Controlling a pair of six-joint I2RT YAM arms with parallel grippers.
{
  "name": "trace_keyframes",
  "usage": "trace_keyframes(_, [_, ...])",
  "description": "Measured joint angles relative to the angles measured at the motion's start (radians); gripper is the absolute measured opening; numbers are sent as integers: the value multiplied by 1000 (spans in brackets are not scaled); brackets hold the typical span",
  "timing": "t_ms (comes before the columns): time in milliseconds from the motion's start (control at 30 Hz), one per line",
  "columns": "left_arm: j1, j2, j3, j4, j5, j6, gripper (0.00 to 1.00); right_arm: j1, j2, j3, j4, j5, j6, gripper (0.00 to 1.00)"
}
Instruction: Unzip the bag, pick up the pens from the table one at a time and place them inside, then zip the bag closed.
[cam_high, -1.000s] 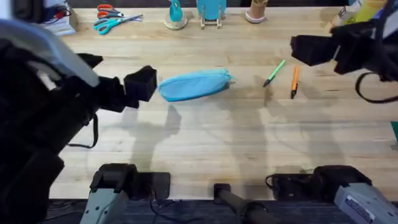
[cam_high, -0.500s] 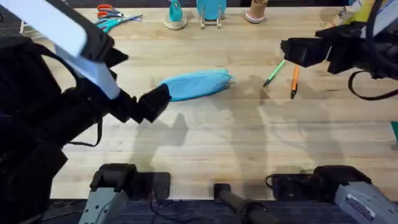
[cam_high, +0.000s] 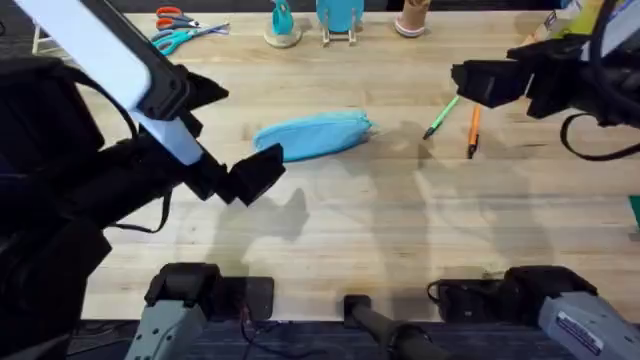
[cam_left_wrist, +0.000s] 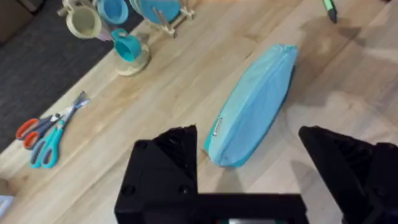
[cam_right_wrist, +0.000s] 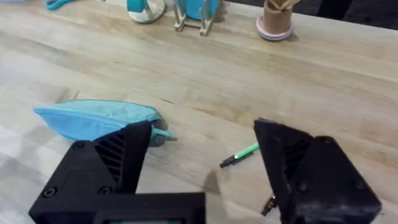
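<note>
My gripper will make the bag open almost from end to end when it draws the zipper pull, because the seam runs along the whole length of the light blue bag.
The light blue bag lies zipped on the table at mid-left, its zipper pull at its right end. Right of it lie the green pen and the orange pen, side by side. My left gripper hovers open just in front of the bag's left end; in the left wrist view the bag stretches away between the black fingers. My right gripper hangs open above the pens, holding nothing; the right wrist view shows the bag and green pen below it.
Along the table's far edge lie orange- and teal-handled scissors, a teal cup on a stand, a blue rack and a tan cup. The wood in front of the bag and pens is bare.
My left gripper has swung right and toward the front, from the bag's left end to just in front of it. The right gripper shifted slightly left, then held still. Bag and pens have not moved.
</note>
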Motion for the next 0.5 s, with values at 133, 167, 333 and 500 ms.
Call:
trace_keyframes(133, [0,0,0,32,1,0,993,0,0,0,3,0,0,996])
trace_keyframes(167, [0,0,0,31,0,0,993,0,0,0,3,0,0,996])
trace_keyframes(333, [0,0,0,30,-7,35,993,0,0,0,3,0,0,996])
trace_keyframes(500, [0,9,0,5,-10,86,993,0,0,0,3,-3,0,995])
